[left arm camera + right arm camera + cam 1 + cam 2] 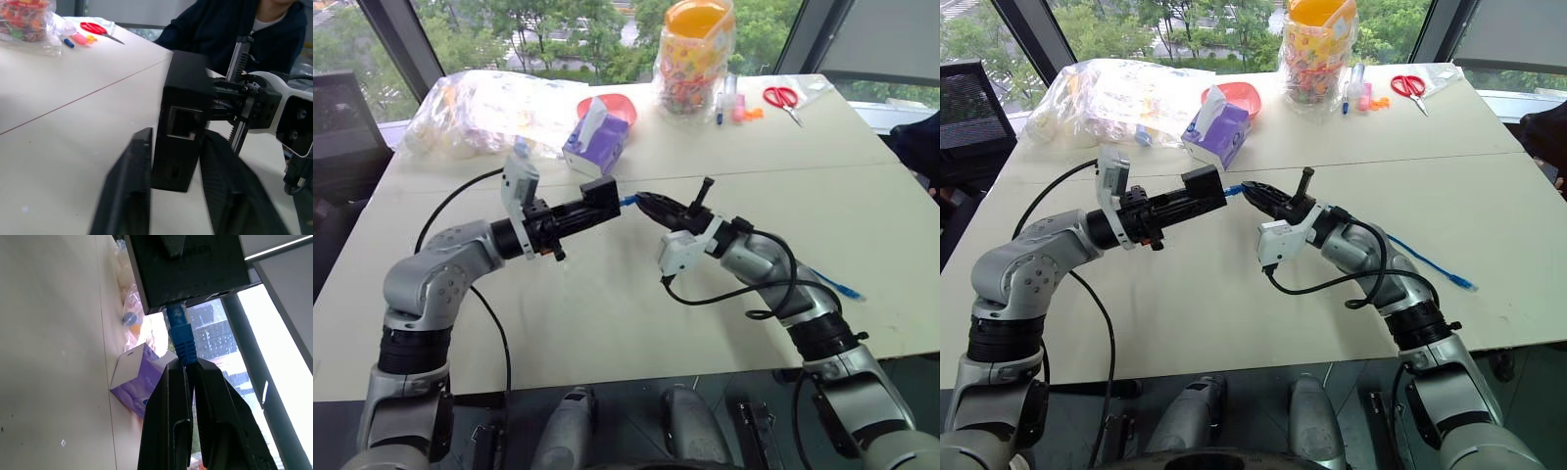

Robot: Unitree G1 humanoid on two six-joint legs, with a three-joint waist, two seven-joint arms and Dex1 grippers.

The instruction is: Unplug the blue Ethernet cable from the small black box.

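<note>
My right gripper should open, turn in line with the plug (178,323) and take hold closer to the box, because it is pinching the blue boot's tail (187,354) at a slant.
The small black box (602,199) hangs above the table, with my left gripper (595,206) shut on it. In the left wrist view both black fingers (129,186) flank the box (183,122), and an empty port faces the camera. The blue Ethernet cable (178,330) has its plug in the end of the box facing my right gripper. My right gripper (185,363) is shut on the blue boot just behind the plug. From the head, the right gripper (644,203) meets the box tip to tip, with a short blue stretch (628,201) between. The cable's far end (842,289) lies on the table behind my right arm.
At the back of the white table (607,323) stand a purple tissue box (595,142), a red bowl (619,106), a clear plastic bag (480,108) and a jar of sweets (695,59). Pens (729,98) and red scissors (783,98) lie there too. A person in a dark top (230,24) sits at the table's right.
</note>
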